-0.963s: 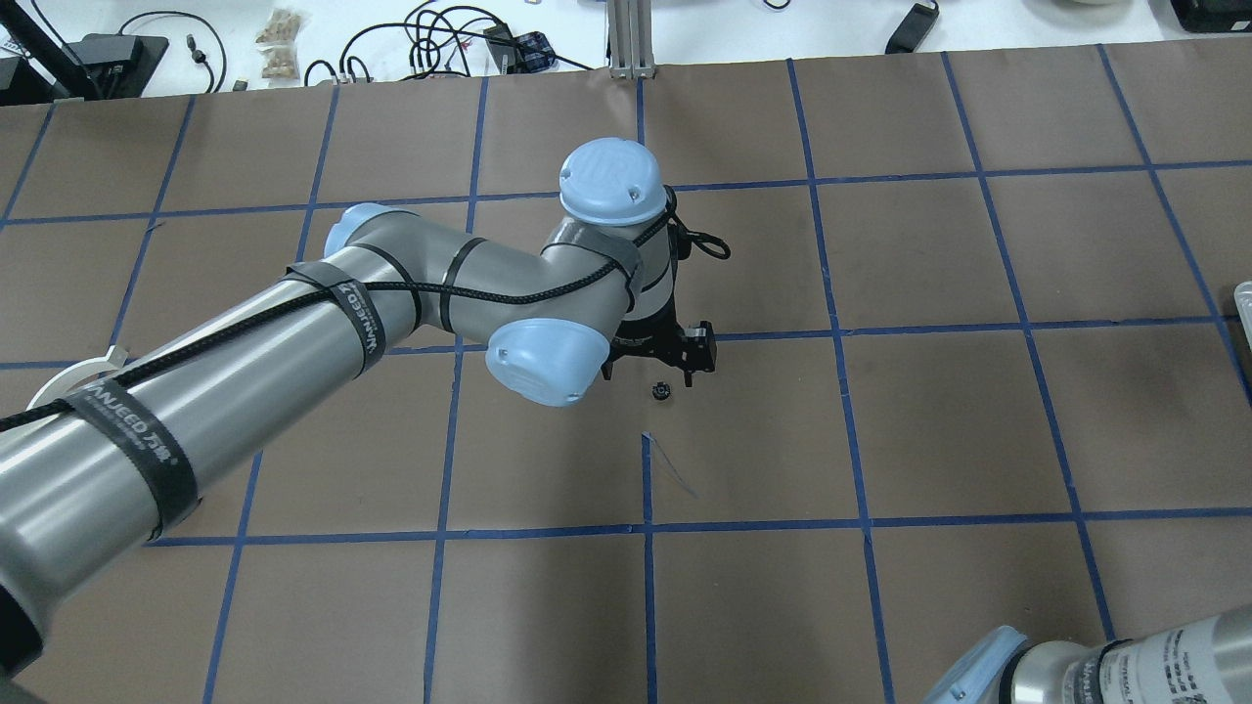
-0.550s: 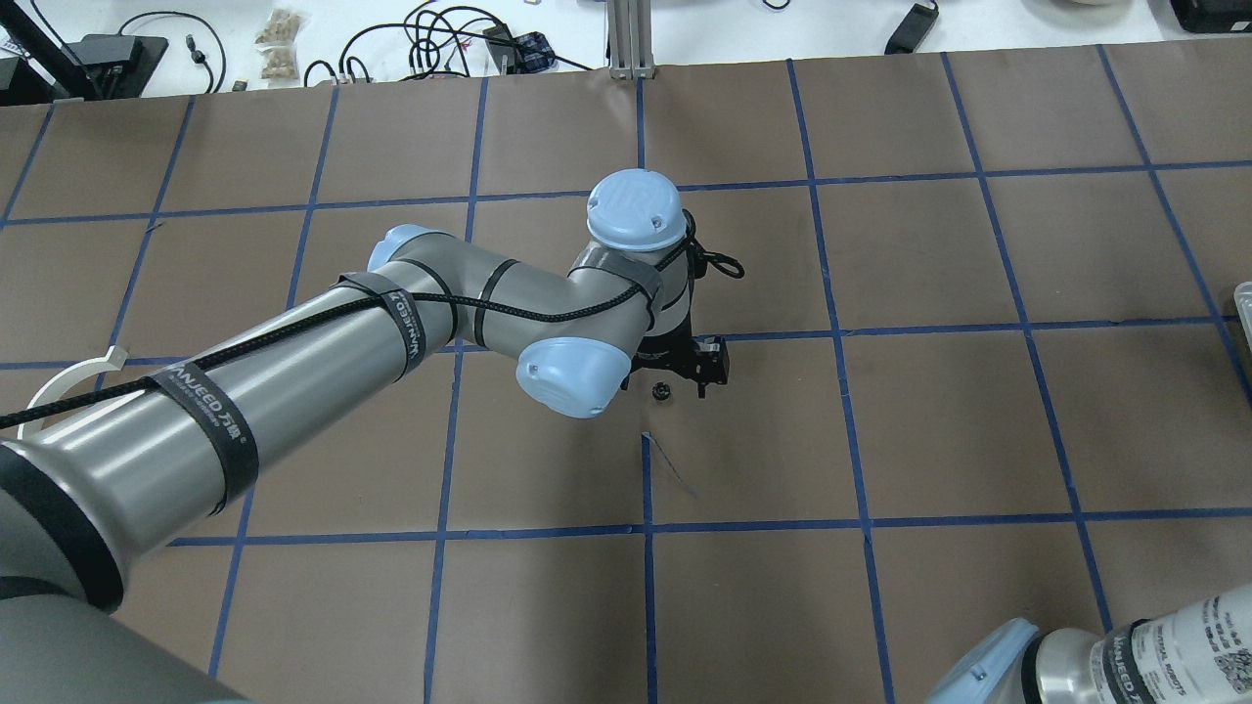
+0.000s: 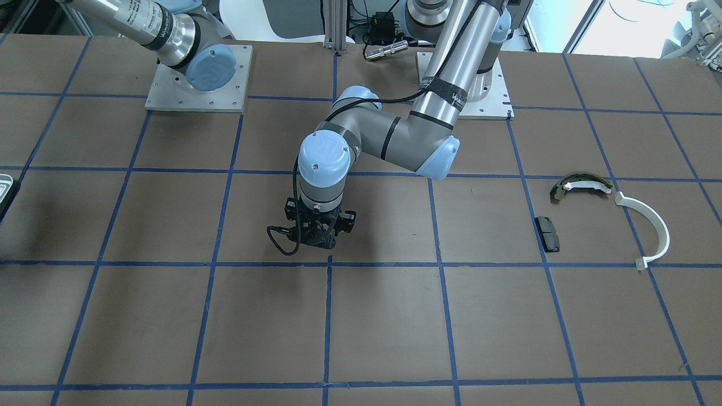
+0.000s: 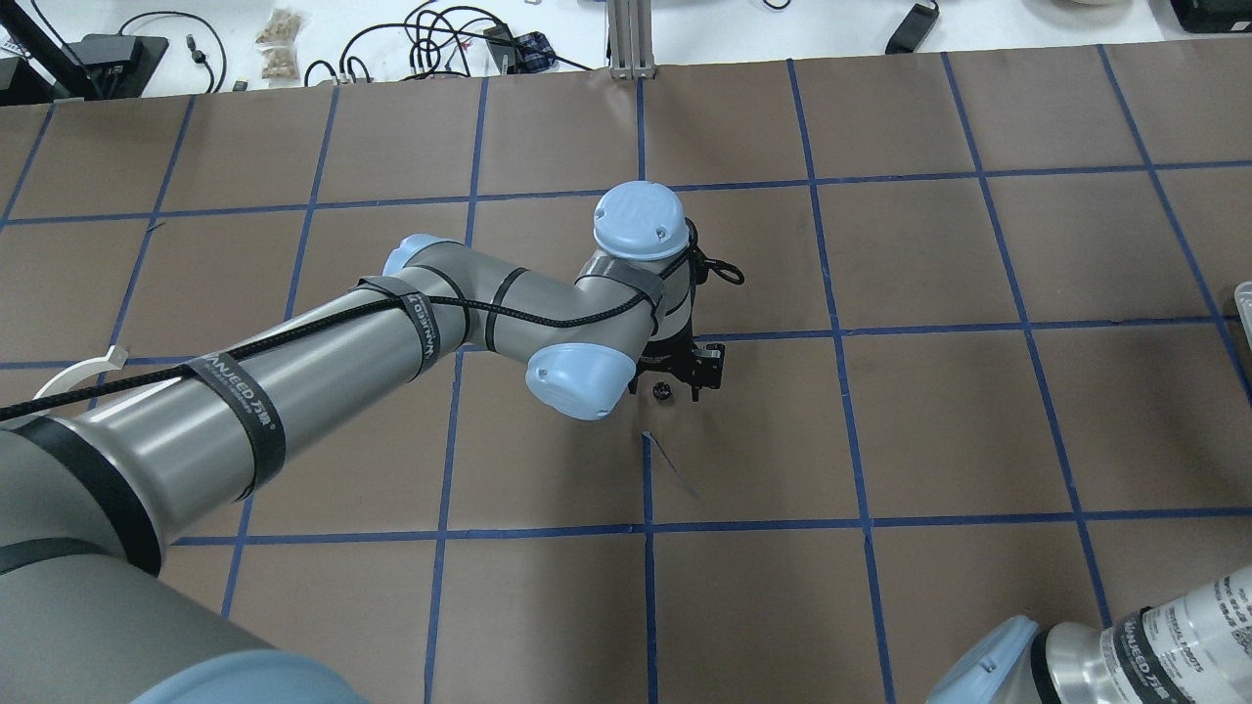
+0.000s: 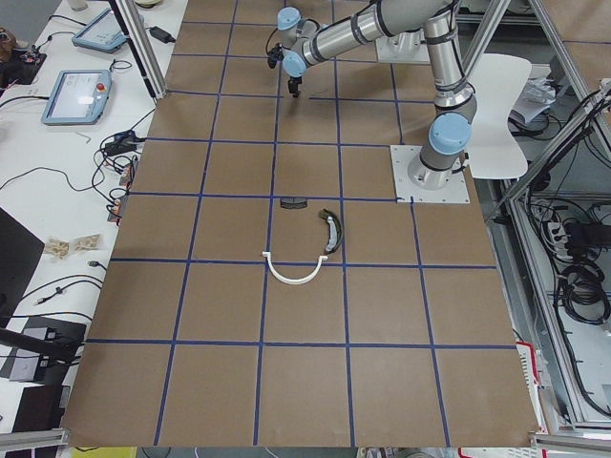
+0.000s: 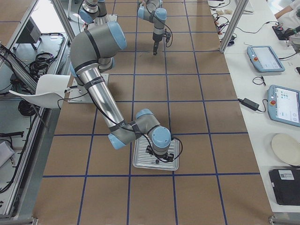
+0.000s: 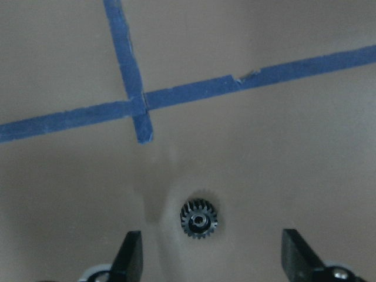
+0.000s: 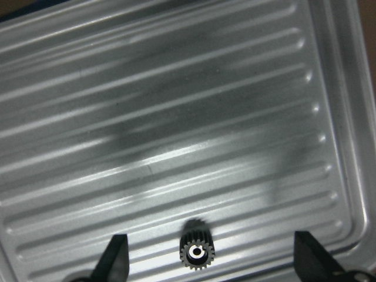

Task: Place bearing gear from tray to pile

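The tray's bearing gear [image 8: 197, 252] is too far away for my left gripper to reach, so my right gripper should put it down in the middle of the table for my left gripper to take.
A small black bearing gear [image 7: 198, 218] lies on the brown table between the fingers of my left gripper [image 7: 212, 251], which is open and low over it; it also shows in the overhead view [image 4: 662, 392]. My right gripper [image 8: 211, 254] is open over the silvery ridged tray [image 8: 176, 106], with a second gear [image 8: 196, 252] lying between its fingers. The tray [image 6: 140, 161] sits at the table's right end. The pile lies apart on the robot's left: an olive-and-white curved band [image 3: 581, 185], a white curved strip [image 3: 654, 228] and a black pad [image 3: 547, 233].
Blue tape lines grid the brown table [image 4: 939, 420]. The arms' base plates [image 3: 197, 79] stand at the robot's edge. Cables and small gear [image 4: 440, 39] lie beyond the far edge.
My left arm has shifted right and come down, so its open fingers now stand on either side of the gear on the table. The gear has not moved.
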You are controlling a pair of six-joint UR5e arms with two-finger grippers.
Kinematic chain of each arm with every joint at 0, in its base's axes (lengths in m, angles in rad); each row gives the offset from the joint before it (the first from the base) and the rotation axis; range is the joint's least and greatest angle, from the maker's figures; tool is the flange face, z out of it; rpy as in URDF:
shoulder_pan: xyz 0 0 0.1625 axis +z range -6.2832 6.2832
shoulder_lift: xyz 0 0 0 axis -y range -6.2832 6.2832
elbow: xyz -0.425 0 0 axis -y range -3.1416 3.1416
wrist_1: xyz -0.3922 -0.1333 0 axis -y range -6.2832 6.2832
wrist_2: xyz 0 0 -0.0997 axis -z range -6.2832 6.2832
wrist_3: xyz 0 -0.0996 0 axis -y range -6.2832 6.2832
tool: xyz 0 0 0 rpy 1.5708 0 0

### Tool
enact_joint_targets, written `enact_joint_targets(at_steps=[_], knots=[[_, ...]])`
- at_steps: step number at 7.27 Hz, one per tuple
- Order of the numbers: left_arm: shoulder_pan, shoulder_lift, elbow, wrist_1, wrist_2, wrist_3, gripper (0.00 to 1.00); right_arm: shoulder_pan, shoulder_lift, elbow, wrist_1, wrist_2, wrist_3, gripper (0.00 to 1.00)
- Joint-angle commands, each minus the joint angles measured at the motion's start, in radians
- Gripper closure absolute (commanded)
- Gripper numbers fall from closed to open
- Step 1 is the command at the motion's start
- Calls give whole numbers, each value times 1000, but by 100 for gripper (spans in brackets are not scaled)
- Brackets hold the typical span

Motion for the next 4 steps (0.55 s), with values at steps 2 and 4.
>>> enact_joint_targets(at_steps=[2,4], knots=[[-1,-16,0,1,2,6,77,1,19,-7,-5,9,-57,7],[0,-15,15,1,2,9,100,1,36,-7,-10,10,-47,11]])
